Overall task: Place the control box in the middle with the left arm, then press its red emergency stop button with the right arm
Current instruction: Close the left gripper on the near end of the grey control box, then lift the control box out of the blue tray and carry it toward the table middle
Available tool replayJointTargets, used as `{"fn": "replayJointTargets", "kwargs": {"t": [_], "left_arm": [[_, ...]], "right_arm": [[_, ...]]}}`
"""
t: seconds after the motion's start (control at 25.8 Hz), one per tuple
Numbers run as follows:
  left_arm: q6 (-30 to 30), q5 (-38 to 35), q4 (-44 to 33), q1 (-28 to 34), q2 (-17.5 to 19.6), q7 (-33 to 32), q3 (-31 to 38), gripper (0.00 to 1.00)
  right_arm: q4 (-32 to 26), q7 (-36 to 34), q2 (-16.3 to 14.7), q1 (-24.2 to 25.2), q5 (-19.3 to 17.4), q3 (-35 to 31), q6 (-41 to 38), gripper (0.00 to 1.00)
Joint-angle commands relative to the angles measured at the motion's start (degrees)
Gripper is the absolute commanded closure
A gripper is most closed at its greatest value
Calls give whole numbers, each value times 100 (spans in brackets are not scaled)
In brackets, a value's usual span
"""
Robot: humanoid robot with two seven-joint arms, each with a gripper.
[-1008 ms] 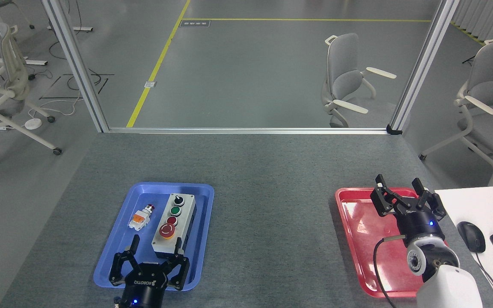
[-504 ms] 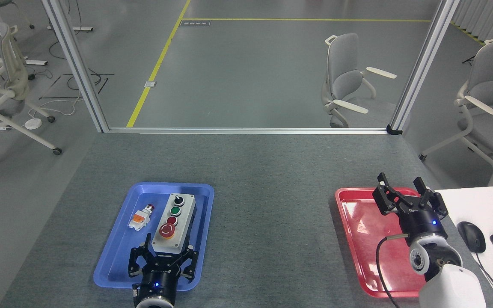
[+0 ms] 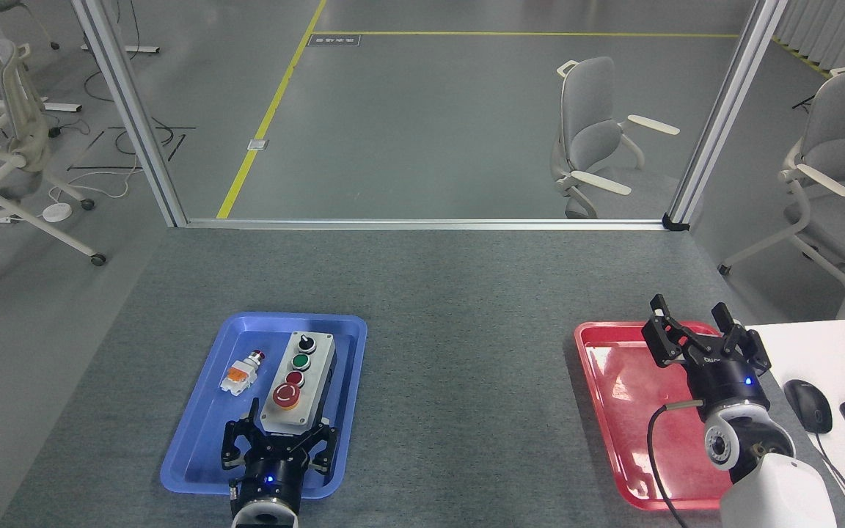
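The grey lid is lying flush along the black base (image 3: 328, 383), so I expect the control box (image 3: 300, 383) to rise as one piece when I raise its near end.
The control box (image 3: 298, 381), grey-lidded with a black base, lies in the blue tray (image 3: 195, 440). Its row of controls runs from a black knob at the far end to the red emergency stop button (image 3: 287, 395) on a yellow ring at the near end. My left gripper (image 3: 278, 436) stands open at the box's near end, its fingers spread to either side of that end and apart from it. My right gripper (image 3: 703, 331) hangs open over the far right part of the red tray (image 3: 613, 411), holding nothing. The middle (image 3: 466, 381) is bare grey felt.
A small white-orange button part (image 3: 241, 372) lies in the blue tray left of the box. A white desk (image 3: 833, 352) with a mouse and keyboard stands at the right. An aluminium frame (image 3: 422, 223) edges the table's far side, with chairs beyond.
My left gripper has turned and moved forward and right, its fingers now straddling the box's near end. The right gripper has shifted slightly right and stays open.
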Motion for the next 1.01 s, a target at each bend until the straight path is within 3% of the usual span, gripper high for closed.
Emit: {"fn": "replayJointTargets", "kwargs": {"t": [0.0, 0.97], "left_arm": [[-26, 17, 242, -126, 8, 9, 1, 1], [-220, 685, 1305, -865, -1, 17, 18, 2]], "right_arm": [[-8, -15, 11, 0, -10, -2, -19, 1], [1, -6, 29, -17, -10, -11, 25, 1]]}}
